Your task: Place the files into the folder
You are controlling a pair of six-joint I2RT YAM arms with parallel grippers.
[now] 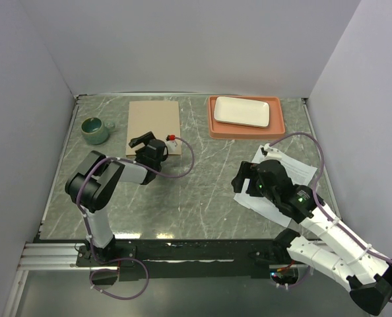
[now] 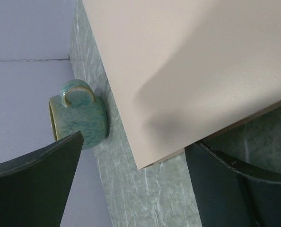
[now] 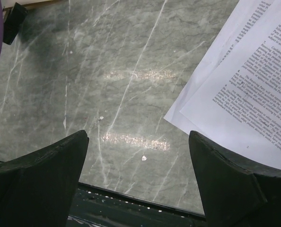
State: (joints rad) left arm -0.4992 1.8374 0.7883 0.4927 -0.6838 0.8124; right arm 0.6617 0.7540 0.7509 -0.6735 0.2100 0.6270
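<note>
I should bring the tan folder (image 1: 154, 119) closer (image 1: 179, 191) with my left gripper, because it lies closed and far from my right gripper. My right gripper should then open it before taking the files.
The tan folder (image 1: 154, 122) lies flat and closed at the back left of the table. My left gripper (image 1: 140, 140) stands open at its near edge. In the left wrist view the folder's (image 2: 188, 71) near corner sits between the spread fingers, with nothing gripped by the left gripper (image 2: 136, 189). The files (image 1: 295, 168), white printed sheets, lie at the right under my right arm. My right gripper (image 1: 241, 177) is open at their left edge. In the right wrist view the files (image 3: 244, 94) overlap, their corner just above the right finger, and the right gripper (image 3: 138, 175) holds nothing.
A green mug (image 1: 96, 129) stands left of the folder, and shows in the left wrist view too as the mug (image 2: 81, 118) lying sideways in frame. A salmon tray (image 1: 278, 122) holding a white plate (image 1: 242, 111) sits at the back right. Walls enclose three sides.
</note>
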